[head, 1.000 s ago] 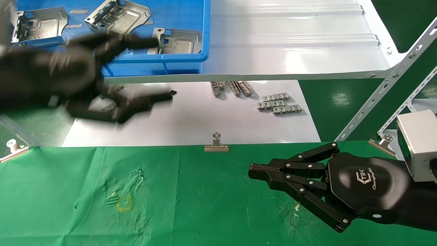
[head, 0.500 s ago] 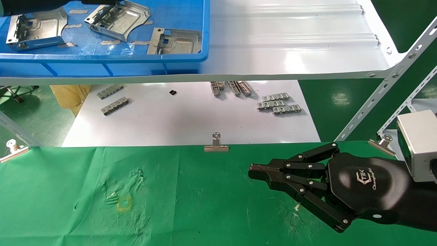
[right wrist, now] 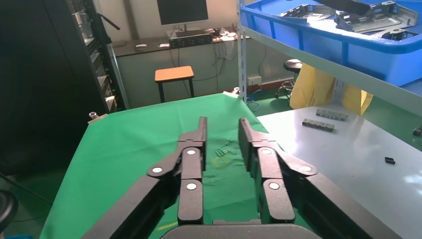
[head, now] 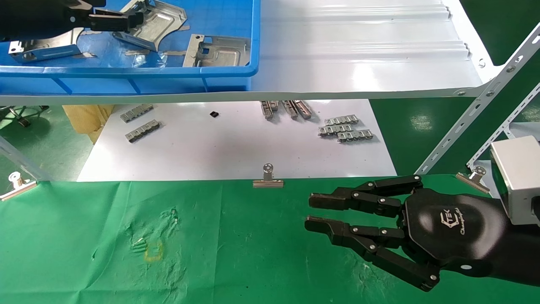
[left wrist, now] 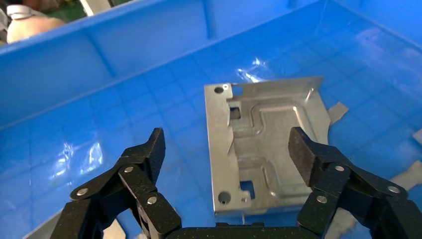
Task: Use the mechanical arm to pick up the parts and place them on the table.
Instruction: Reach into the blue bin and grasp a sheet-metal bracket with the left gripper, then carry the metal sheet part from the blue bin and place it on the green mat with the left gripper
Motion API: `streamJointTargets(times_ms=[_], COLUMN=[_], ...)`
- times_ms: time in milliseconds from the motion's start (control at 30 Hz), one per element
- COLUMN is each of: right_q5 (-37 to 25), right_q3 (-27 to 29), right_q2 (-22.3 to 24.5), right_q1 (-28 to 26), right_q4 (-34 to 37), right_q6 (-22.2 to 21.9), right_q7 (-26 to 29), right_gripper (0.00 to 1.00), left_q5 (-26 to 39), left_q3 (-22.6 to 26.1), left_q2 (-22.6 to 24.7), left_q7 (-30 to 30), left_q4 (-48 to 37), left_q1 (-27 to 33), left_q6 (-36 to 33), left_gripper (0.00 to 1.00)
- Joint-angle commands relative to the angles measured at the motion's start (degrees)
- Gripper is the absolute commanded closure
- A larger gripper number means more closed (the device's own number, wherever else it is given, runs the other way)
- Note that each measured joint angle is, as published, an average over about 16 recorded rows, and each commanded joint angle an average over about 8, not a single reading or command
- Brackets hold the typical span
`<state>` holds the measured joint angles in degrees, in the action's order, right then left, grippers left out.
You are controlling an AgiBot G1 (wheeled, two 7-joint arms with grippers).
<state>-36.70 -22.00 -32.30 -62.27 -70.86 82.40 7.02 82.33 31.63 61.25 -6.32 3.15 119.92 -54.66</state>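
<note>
I should expect more strips hidden under the middle silver part (head: 157, 24) when I lift it, because a grey strip (head: 184, 28) sticks out from under it.
Three silver parts lie in the blue bin (head: 168, 76) on the white shelf: one at the left (head: 42, 47), one in the middle (head: 158, 21), one at the right (head: 217, 50). My left gripper (head: 122, 20) is inside the bin, above them. In the left wrist view it (left wrist: 229, 152) is open and empty, its fingertips (left wrist: 155, 149) on either side of a flat-lying part (left wrist: 263, 144) just below, not touching it. My right gripper (head: 310, 211) is held well above the green table cloth (head: 211, 253), fingers parted and empty; in its wrist view it (right wrist: 221, 134) points along the cloth.
The white shelf (head: 363, 50) overhangs a white sheet (head: 236, 147) with small grey metal strips (head: 346, 128). Binder clips (head: 268, 179) hold the cloth's far edge. A yellow square outline (head: 153, 250) marks the cloth at left. Slotted shelf struts (head: 472, 114) rise at the right.
My left arm has moved across from in front of the shelf into the blue bin and now stands over the parts. My right gripper's fingers have parted from shut.
</note>
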Motion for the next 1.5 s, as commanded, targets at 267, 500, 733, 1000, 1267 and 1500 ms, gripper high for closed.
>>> streamJointTargets(times_ms=[267, 500, 733, 1000, 1267, 1500], right_q5=[0.0, 0.0, 0.0, 0.0, 0.0, 0.0], right_q3=[0.0, 0.0, 0.0, 0.0, 0.0, 0.0], right_q2=[0.0, 0.0, 0.0, 0.0, 0.0, 0.0], right_q1=[0.0, 0.0, 0.0, 0.0, 0.0, 0.0], right_q4=[0.0, 0.0, 0.0, 0.0, 0.0, 0.0], right_q6=[0.0, 0.0, 0.0, 0.0, 0.0, 0.0], right_q7=[0.0, 0.0, 0.0, 0.0, 0.0, 0.0], right_gripper=[0.0, 0.0, 0.0, 0.0, 0.0, 0.0], left_q5=[-0.2, -0.97, -2.1, -3.08, -6.27, -8.89], left_q3=[-0.16, -0.69, -1.48, -2.17, -4.25, -5.54], left_q2=[0.41, 0.6, 0.45, 0.01, -3.11, -6.1], left_q7=[0.83, 1.44, 1.69, 2.28, 5.47, 9.87], left_q4=[-1.9, -2.34, -2.72, -2.6, 0.16, 2.64], left_q1=[-0.02, -0.35, -0.89, -0.82, 0.38, -0.19], left_q6=[1.02, 1.13, 0.77, 1.93, -8.29, -27.04], left_gripper=[1.0, 1.0, 1.0, 1.0, 1.0, 1.0])
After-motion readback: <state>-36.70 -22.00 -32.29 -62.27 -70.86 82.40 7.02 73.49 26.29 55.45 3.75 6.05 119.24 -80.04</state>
